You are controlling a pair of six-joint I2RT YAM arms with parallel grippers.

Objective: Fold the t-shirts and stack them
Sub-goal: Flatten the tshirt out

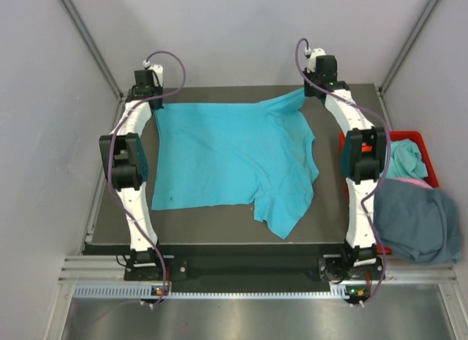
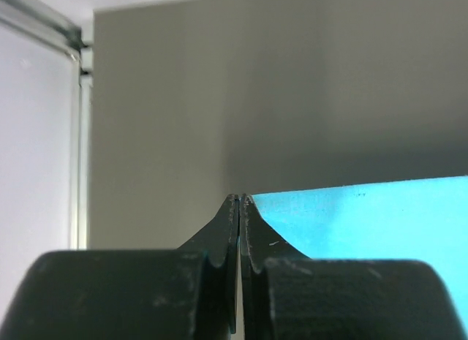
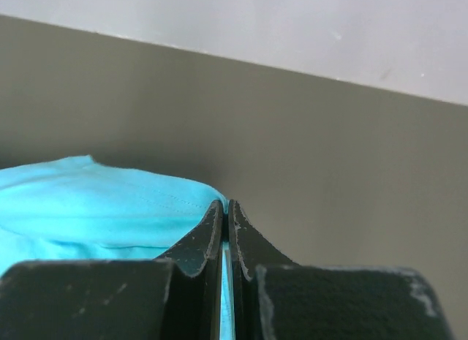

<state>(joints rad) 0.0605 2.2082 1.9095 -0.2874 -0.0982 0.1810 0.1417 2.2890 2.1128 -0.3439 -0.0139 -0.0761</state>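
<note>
Next, I lift the t-shirt by its far edge [image 1: 219, 104] with my left gripper and my right gripper and spread it out first, because one sleeve [image 1: 282, 213] trails crooked toward the t-shirt's near edge.
A bright turquoise t-shirt [image 1: 234, 153] lies spread over the dark table [image 1: 212, 227], its far edge drawn out between both arms and one sleeve trailing toward the near edge. My left gripper [image 1: 151, 101] sits at the shirt's far-left corner. In the left wrist view its jaws are pressed together [image 2: 240, 197] and the cloth [image 2: 365, 216] starts right at the tips. At the far-right corner my right gripper [image 1: 316, 91] is shut [image 3: 225, 202], with turquoise cloth [image 3: 102, 201] showing between its fingers.
A red plastic bin [image 1: 420, 137] stands off the table's right side. It holds another turquoise shirt [image 1: 406, 159], a slate blue-grey shirt [image 1: 417, 217] draped over its near rim, and a sliver of pinkish cloth [image 1: 414, 182]. Grey walls close in the back and sides.
</note>
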